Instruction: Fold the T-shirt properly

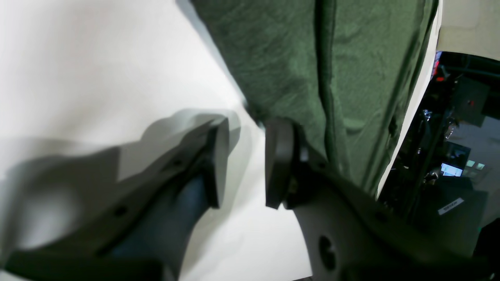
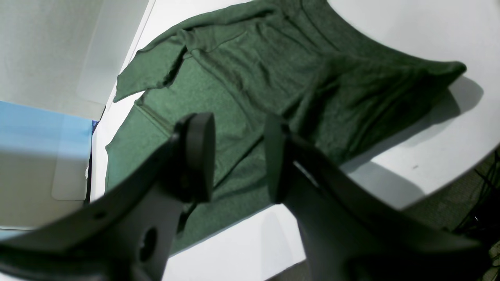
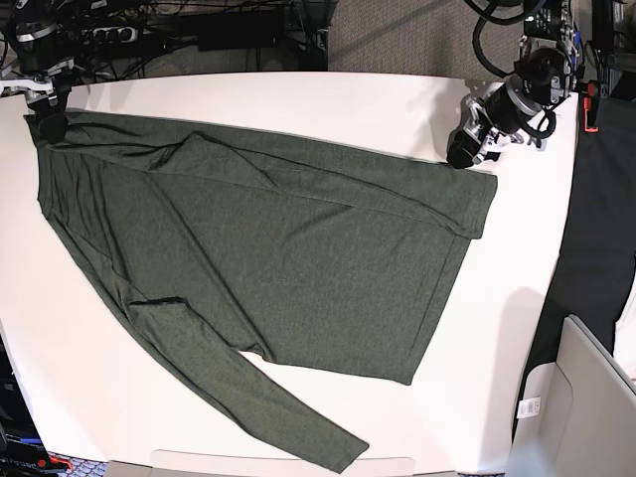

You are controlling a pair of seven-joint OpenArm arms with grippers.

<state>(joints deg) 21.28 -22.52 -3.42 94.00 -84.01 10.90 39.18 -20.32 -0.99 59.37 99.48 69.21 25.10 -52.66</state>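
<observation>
The T-shirt's near edge (image 3: 328, 147) runs at a slant across the table. My left gripper should pinch the edge (image 3: 465, 172) next to its fingers and pull it back straight before folding.
The dark olive-green T-shirt (image 3: 278, 229) lies spread across the white table (image 3: 497, 328), one long sleeve (image 3: 258, 397) running toward the front edge. My left gripper (image 3: 463, 154) is at the shirt's far right corner. In the left wrist view it (image 1: 246, 168) is open over bare table, and its right finger (image 1: 278, 164) is against the shirt's edge (image 1: 297, 70). My right gripper (image 3: 46, 117) is at the shirt's far left corner. In the right wrist view it (image 2: 238, 156) is open above the cloth (image 2: 242, 78), with nothing between the fingers. A fold (image 2: 390, 86) stands raised off the table.
Cables and a power strip (image 3: 119, 35) lie behind the table's far edge. A grey box (image 3: 591, 397) stands off the front right corner. The table's right edge (image 3: 556, 248) drops to dark floor. A blue and white panel (image 2: 39, 128) stands beside the table on the left.
</observation>
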